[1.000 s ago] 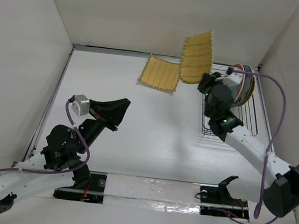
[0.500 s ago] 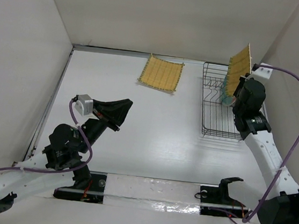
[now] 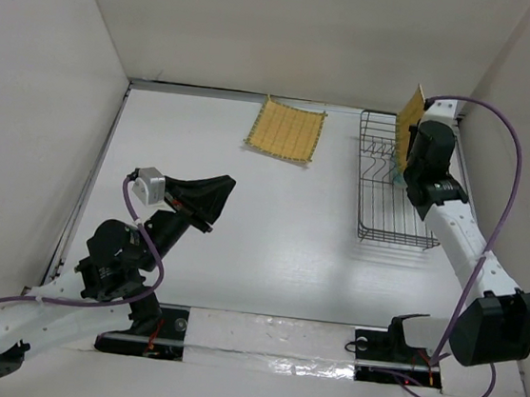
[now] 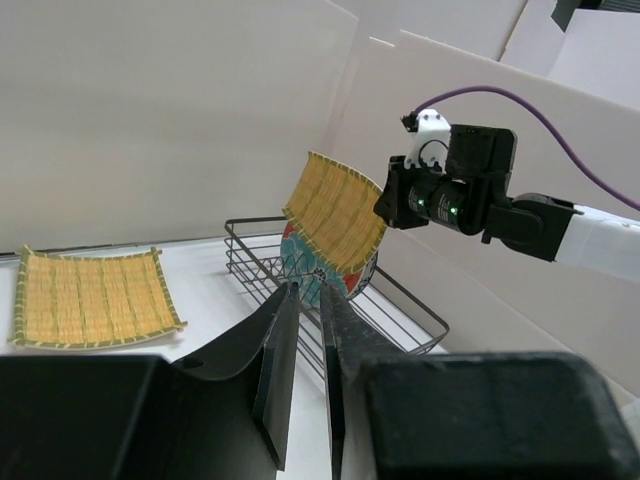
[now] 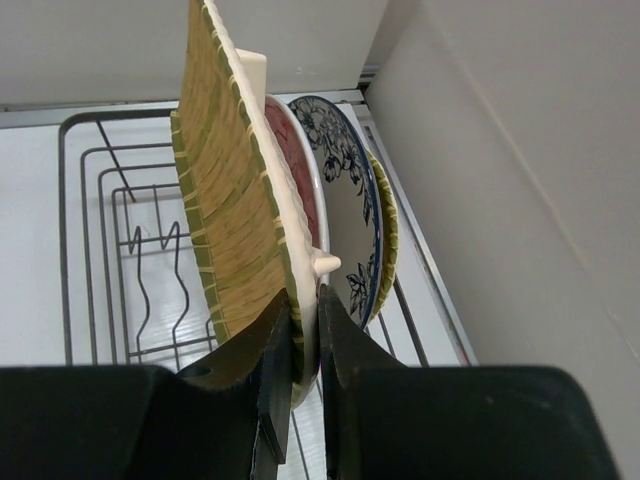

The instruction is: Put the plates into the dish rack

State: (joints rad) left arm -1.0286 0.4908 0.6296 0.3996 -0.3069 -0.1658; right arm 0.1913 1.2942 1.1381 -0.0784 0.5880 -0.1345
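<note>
The square yellow plate (image 5: 226, 190) hangs upright beside the red plate by the dish rack's open pegs (image 5: 180, 290), so my right gripper should keep lowering it until it rests in the rack.
My right gripper (image 5: 305, 300) is shut on the near edge of a square yellow bamboo-look plate (image 5: 225, 200), by its upper corner. It holds the plate upright over the far end of the black wire dish rack (image 3: 390, 240), also shown in the top view (image 3: 409, 119). Behind it in the rack stand the red plate (image 5: 300, 150), the black-and-white plate (image 5: 350, 200) and the small yellow plate (image 5: 386, 230). The second square plate (image 3: 286, 130) lies flat on the table. My left gripper (image 3: 208, 209) hovers empty over the near-left table, jaws almost together.
The white right wall (image 3: 511, 140) stands close beside the rack and my right arm. The back wall (image 3: 293, 39) is just behind the flat plate. The rack's near half (image 5: 110, 230) holds only divider prongs.
My right arm has swung the held square plate from above the table over to the rack's far end and turned it upright against the red plate. The left arm has not moved.
</note>
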